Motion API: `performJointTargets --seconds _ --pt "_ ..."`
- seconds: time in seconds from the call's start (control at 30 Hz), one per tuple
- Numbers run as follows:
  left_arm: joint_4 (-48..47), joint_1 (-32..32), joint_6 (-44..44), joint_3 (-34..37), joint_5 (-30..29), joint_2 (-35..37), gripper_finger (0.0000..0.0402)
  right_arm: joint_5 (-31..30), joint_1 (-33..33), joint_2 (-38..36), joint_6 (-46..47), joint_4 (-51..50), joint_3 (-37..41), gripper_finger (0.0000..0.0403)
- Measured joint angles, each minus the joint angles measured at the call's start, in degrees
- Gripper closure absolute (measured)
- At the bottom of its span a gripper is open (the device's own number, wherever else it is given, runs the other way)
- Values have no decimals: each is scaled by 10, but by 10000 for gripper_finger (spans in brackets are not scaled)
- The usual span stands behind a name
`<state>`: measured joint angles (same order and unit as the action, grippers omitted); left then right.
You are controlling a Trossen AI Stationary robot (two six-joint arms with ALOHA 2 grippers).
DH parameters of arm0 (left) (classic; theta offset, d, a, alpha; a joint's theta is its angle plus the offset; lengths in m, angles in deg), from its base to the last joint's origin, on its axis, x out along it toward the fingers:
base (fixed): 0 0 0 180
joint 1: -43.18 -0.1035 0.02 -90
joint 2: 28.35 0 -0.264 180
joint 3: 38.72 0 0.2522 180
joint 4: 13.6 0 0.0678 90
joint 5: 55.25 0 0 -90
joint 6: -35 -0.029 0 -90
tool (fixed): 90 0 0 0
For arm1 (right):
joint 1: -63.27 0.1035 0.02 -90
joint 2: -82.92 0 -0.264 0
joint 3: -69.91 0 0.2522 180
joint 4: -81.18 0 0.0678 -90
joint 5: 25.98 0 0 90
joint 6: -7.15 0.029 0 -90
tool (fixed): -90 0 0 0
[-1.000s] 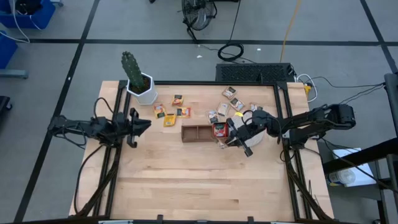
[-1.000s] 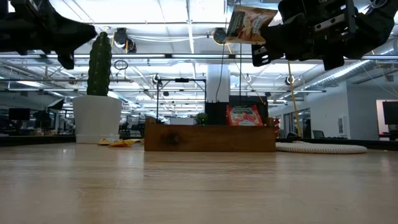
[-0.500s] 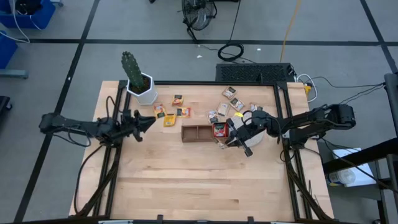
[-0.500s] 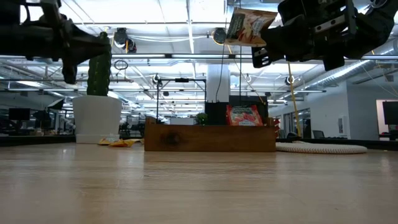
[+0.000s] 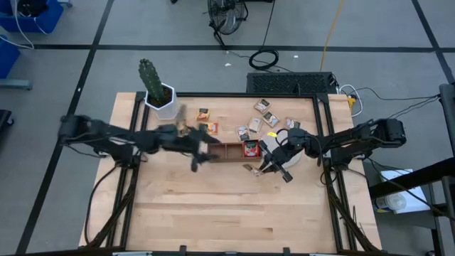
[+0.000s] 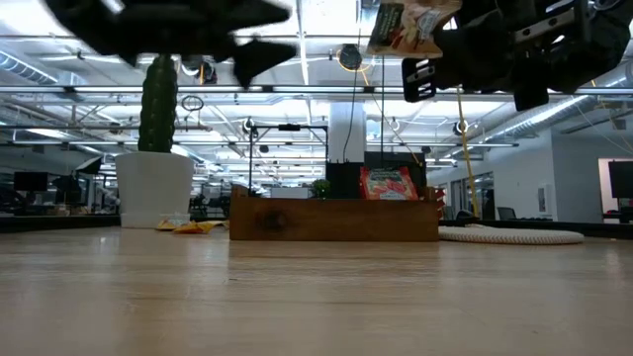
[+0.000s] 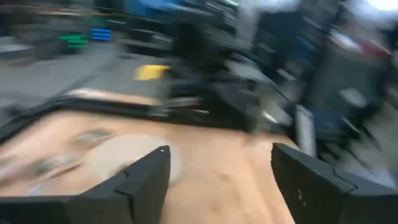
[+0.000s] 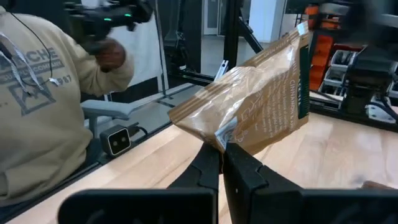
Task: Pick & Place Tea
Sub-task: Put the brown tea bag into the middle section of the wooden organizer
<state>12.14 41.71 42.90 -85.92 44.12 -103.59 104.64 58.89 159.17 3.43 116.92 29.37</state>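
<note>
My left gripper keeps coming in open until its fingers straddle the sachet's loose end (image 6: 384, 36), as the tan sachet (image 6: 409, 26) sticks out clear past my right gripper's fingers.
My right gripper (image 5: 264, 165) hangs just right of the brown wooden tray (image 5: 229, 151), shut on a tan tea sachet (image 8: 255, 93) that is also high up in the low view (image 6: 406, 25). A red sachet (image 5: 250, 148) stands in the tray's right compartment. Yellow-orange sachets (image 5: 195, 131) and tan ones (image 5: 263, 114) lie loose on the table behind the tray. My left gripper (image 5: 202, 153) reaches over the table just left of the tray, blurred. Its fingers stand wide open with nothing between them (image 7: 217, 171). My right gripper pinches the tan sachet's edge near one corner (image 8: 225, 138) between its two fingertips. The fingers come level from the table's right side. The sachet sticks out beyond the fingertips, tilted and lifted clear, well above the tray.
A cactus in a white pot (image 5: 160, 96) stands at the far left corner. A round whitish disc (image 5: 290, 161) lies under my right arm, right of the tray. A person in a beige sweatshirt (image 8: 34, 93) sits beyond the table.
My left arm has swung fast from the table's left edge toward the tray, and its gripper now hangs just left of it. My right gripper has stayed in place. The tan sachet in it has tipped up a little.
</note>
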Motion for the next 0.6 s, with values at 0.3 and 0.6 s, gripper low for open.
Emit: performJointTargets --seconds 0.3,0.6 --pt "-61 -2 -73 -161 146 -161 114 28 9 0 11 1 0 403" --pt "-51 -3 -33 -265 198 -263 114 31 19 0 -2 3 0 403"
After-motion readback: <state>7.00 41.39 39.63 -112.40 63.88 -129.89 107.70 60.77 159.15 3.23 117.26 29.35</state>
